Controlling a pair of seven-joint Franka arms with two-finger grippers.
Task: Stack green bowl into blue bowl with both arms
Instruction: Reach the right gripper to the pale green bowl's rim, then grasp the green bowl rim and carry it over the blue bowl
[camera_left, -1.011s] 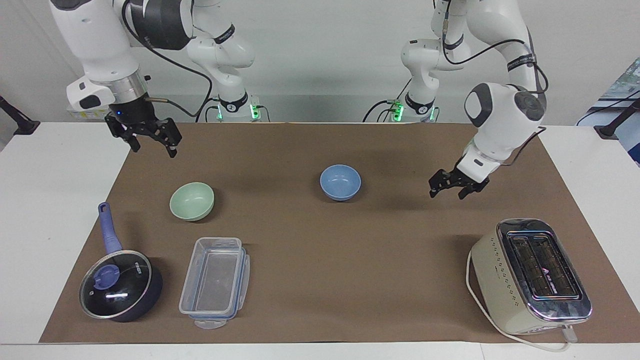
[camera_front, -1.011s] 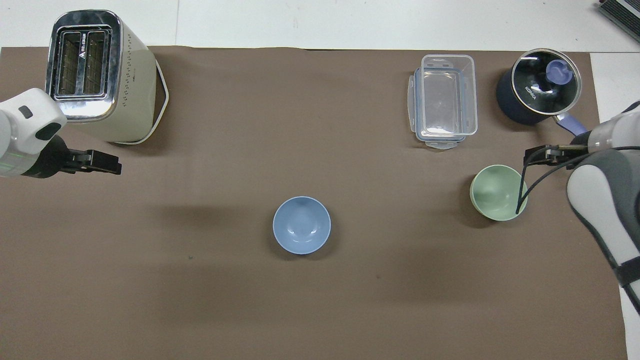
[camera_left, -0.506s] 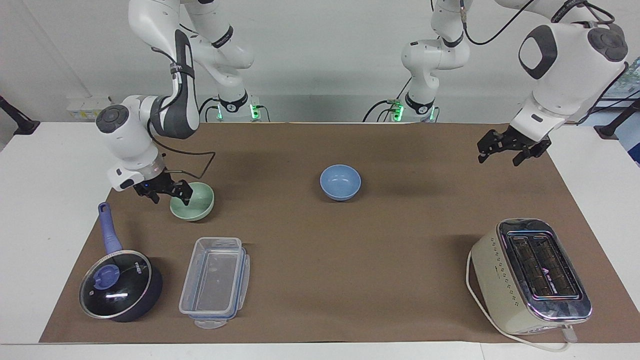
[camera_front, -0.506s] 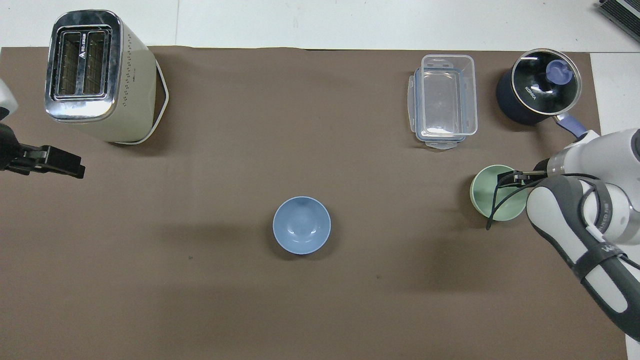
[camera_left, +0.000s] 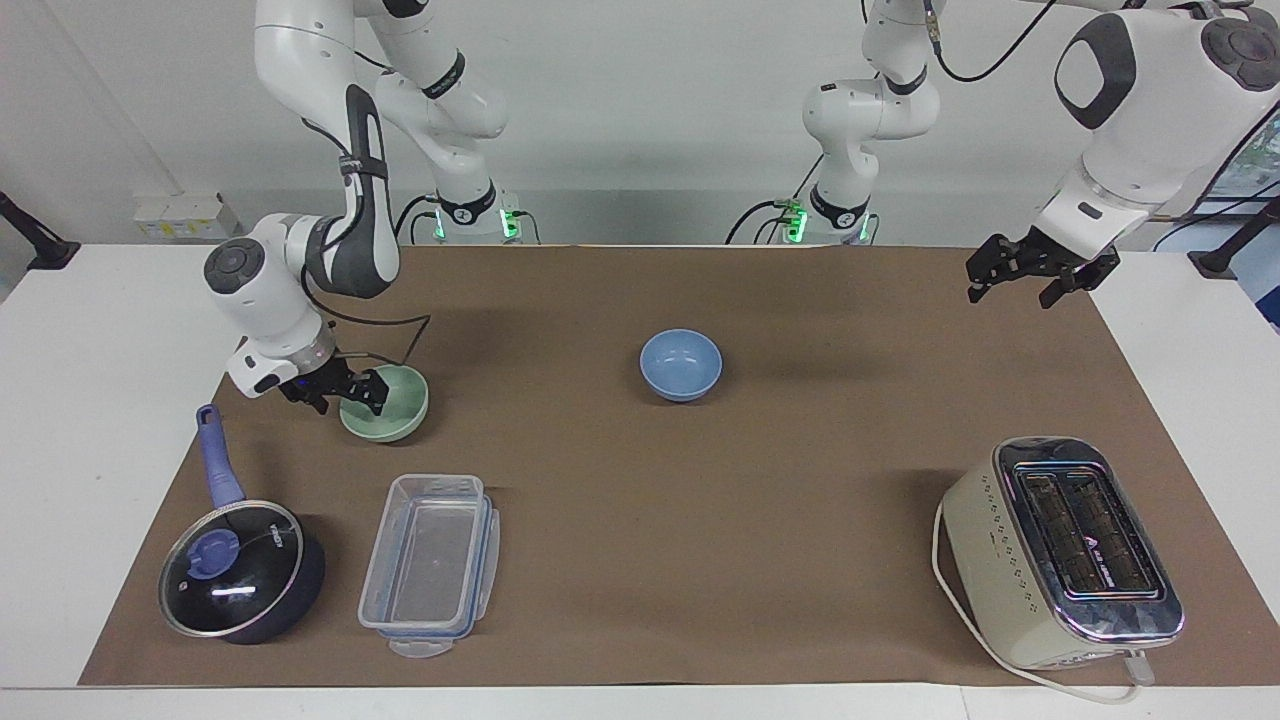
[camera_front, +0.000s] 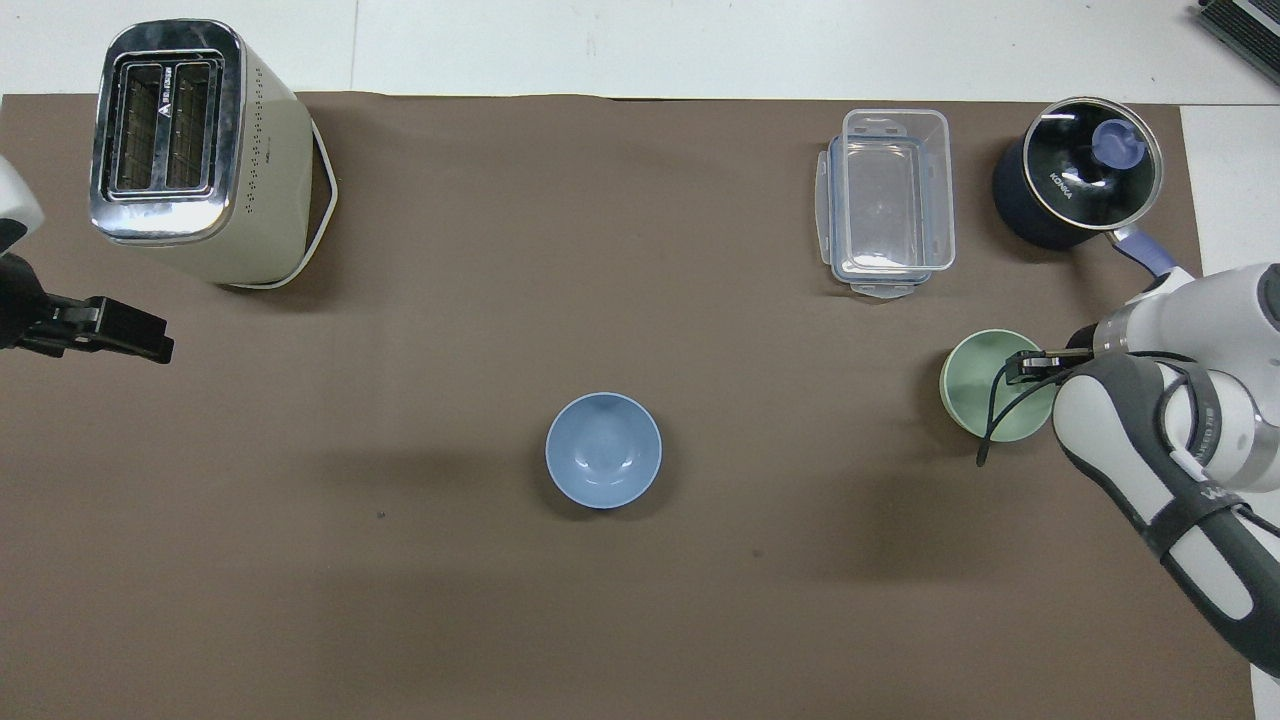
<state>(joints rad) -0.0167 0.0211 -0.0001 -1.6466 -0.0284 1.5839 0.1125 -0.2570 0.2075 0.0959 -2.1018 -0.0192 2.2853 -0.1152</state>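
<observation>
My gripper will lower the pale green bowl (camera_front: 986, 386) in, and that bowl should almost hide the light blue bowl (camera_front: 603, 450) from above, since their rims look equally wide.
The pale green bowl (camera_left: 396, 412) stands upright on the brown mat toward the right arm's end; it also shows in the overhead view (camera_front: 972, 392). My right gripper (camera_left: 345, 396) is low at the bowl's rim, open, with one finger inside the bowl and one outside; it shows in the overhead view (camera_front: 1020, 368) too. The light blue bowl (camera_left: 680, 365) stands empty at the middle of the mat, also seen from overhead (camera_front: 603, 450). My left gripper (camera_left: 1030, 280) is open and empty, raised over the mat's edge at the left arm's end (camera_front: 150, 345).
A clear plastic container (camera_left: 430, 565) and a lidded dark saucepan (camera_left: 235, 580) stand farther from the robots than the green bowl. The saucepan's handle points toward the right gripper. A cream toaster (camera_left: 1060, 550) stands at the left arm's end.
My right gripper came down from the air to the green bowl's rim and its fingers have drawn closer together. My left gripper rose and swung away from the blue bowl toward its own end.
</observation>
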